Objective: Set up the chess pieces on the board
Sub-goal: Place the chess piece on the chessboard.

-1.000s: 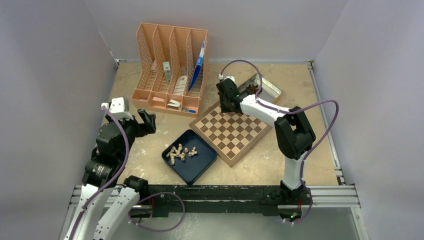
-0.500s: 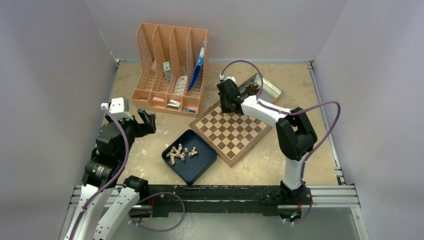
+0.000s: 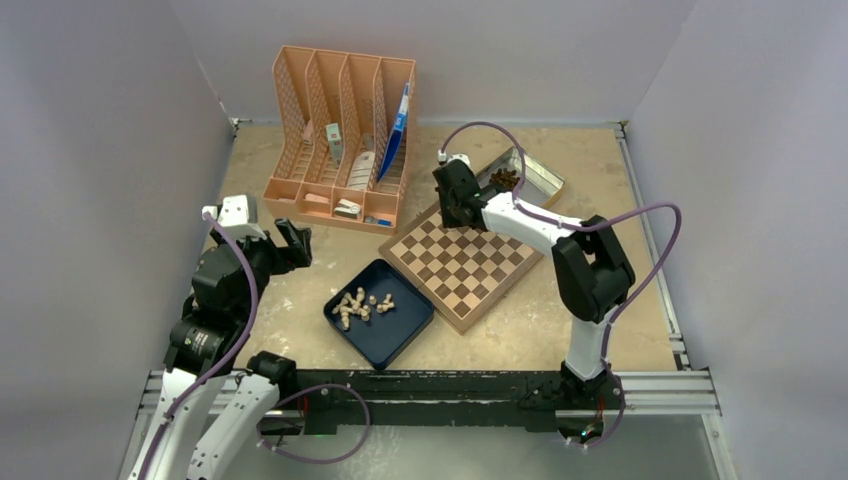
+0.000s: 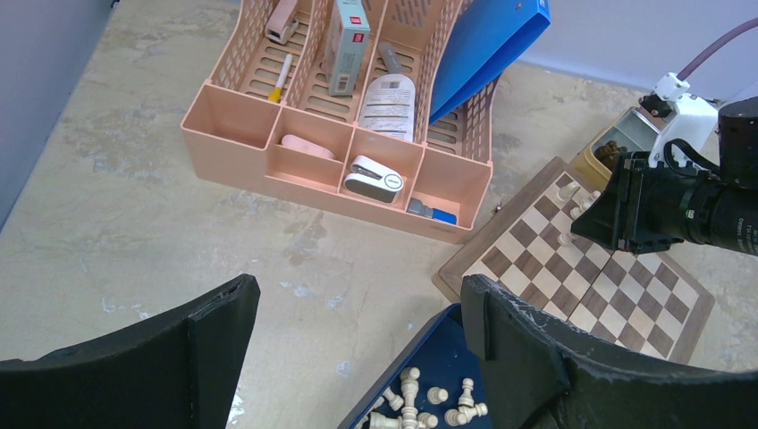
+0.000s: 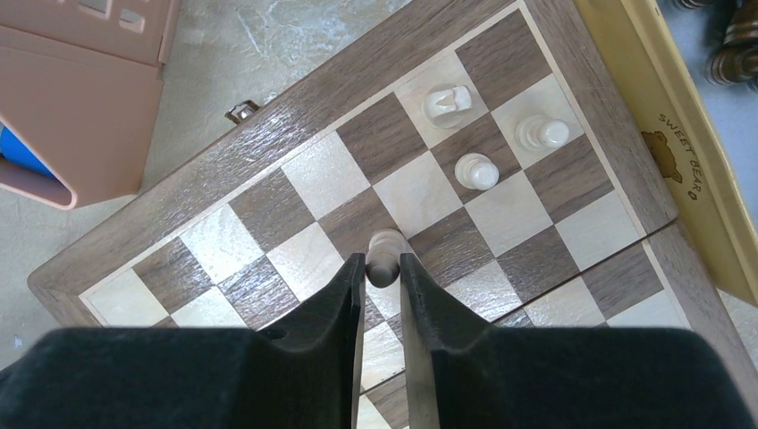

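The pale chess piece [image 5: 386,250] is in my right gripper over the inner squares, so next I move it to the empty dark edge square [image 5: 383,138] beside the knight before I lower it.
The board [image 3: 470,268] lies right of centre, turned like a diamond. Over the inner squares near its far corner my right gripper [image 5: 383,270] is shut on a pale chess piece [image 5: 383,255], pinched at the fingertips above a square. Three more pale pieces stand near that corner: a knight [image 5: 447,100] and two others [image 5: 543,132] [image 5: 475,170]. Several chess pieces [image 3: 360,303] lie tumbled in a dark blue tray [image 3: 400,335]. My left gripper [image 4: 357,331] hangs open and holds nothing, above bare table left of the tray.
A peach desk organiser [image 3: 340,150] with a blue folder [image 3: 400,115] stands at the back left. A yellow-rimmed box [image 3: 540,178] holding dark pieces sits behind the board. Grey walls close in the table on three sides.
The right arm's elbow has edged slightly to the right while its gripper stays near the board's far corner. The left arm has not moved.
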Available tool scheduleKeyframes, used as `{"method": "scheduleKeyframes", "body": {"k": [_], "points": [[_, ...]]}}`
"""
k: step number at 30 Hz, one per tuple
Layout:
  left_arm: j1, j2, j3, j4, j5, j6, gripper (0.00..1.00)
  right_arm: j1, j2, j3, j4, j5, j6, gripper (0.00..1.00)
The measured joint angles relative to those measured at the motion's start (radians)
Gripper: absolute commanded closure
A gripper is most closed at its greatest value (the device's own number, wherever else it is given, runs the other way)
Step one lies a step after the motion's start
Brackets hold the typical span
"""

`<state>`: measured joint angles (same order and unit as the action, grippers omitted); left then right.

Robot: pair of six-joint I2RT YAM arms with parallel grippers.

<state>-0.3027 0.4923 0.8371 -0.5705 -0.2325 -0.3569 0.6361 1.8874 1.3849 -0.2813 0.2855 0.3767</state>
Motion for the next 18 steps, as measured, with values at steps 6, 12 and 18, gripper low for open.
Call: {"method": "scheduleKeyframes", "body": {"k": [6,12,18], "points": [[0.0,0.0,0.0,0.0,0.0,0.0,0.17,0.006,0.0,0.0,0.002,-0.007,0.0,0.82],[0.0,0.0,0.0,0.0,0.0,0.0,0.17,0.009,0.0,0.002,-0.005,-0.006,0.0,0.82],[0.0,0.0,0.0,0.0,0.0,0.0,0.17,0.011,0.004,0.048,-0.029,-0.007,0.0,0.82]]}}
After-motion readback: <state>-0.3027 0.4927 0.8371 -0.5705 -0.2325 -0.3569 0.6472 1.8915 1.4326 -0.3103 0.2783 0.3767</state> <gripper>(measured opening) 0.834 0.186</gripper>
